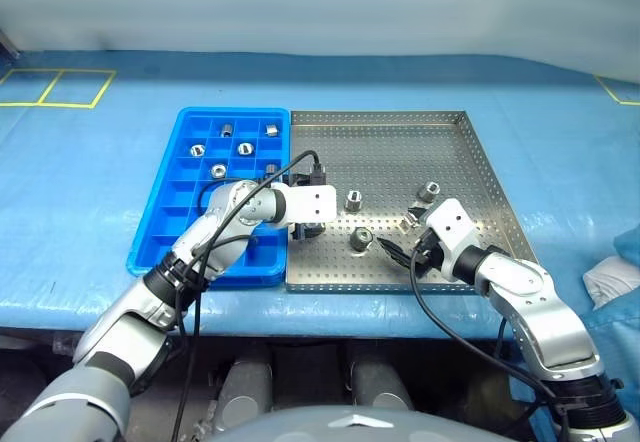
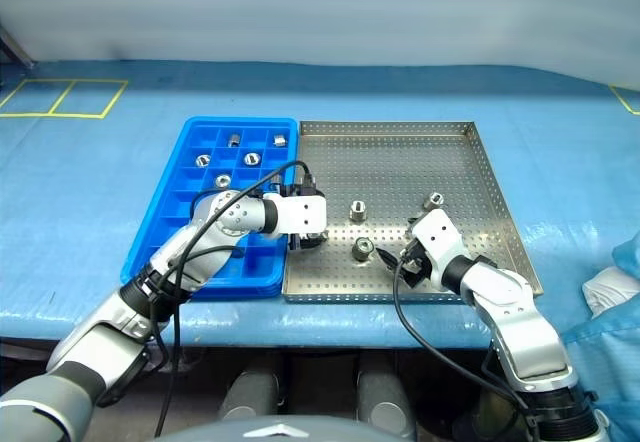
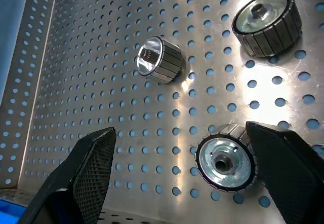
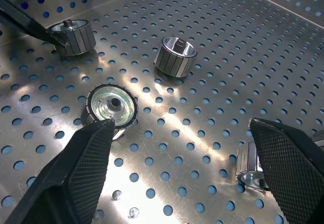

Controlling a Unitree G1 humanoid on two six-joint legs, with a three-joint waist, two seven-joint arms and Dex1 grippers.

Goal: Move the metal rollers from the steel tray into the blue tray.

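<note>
The roller's edge [image 3: 245,139] is close to a finger of my left gripper, so I should move and turn the gripper to center the roller before closing.
The steel tray [image 1: 480,162] lies in the middle of the blue-covered table, with the blue tray [image 1: 160,232] right beside it on the left. Several metal rollers [image 1: 353,200] lie loose on the steel tray's front half, and several more [image 1: 245,147] sit in the blue tray's far compartments. My left gripper [image 3: 179,130] is open, low over the steel tray's front left. One roller [image 3: 225,162] lies flat between its fingers, close to one finger [image 3: 288,173]. My right gripper [image 4: 180,125] is open above bare tray, with a roller [image 4: 109,107] by one finger.
A white cloth [image 1: 612,277] lies at the table's right front edge. Yellow tape lines [image 1: 60,87] mark the cover at the far left. The steel tray's raised rim [image 1: 400,284] runs a little behind the table's front edge, under the right arm.
</note>
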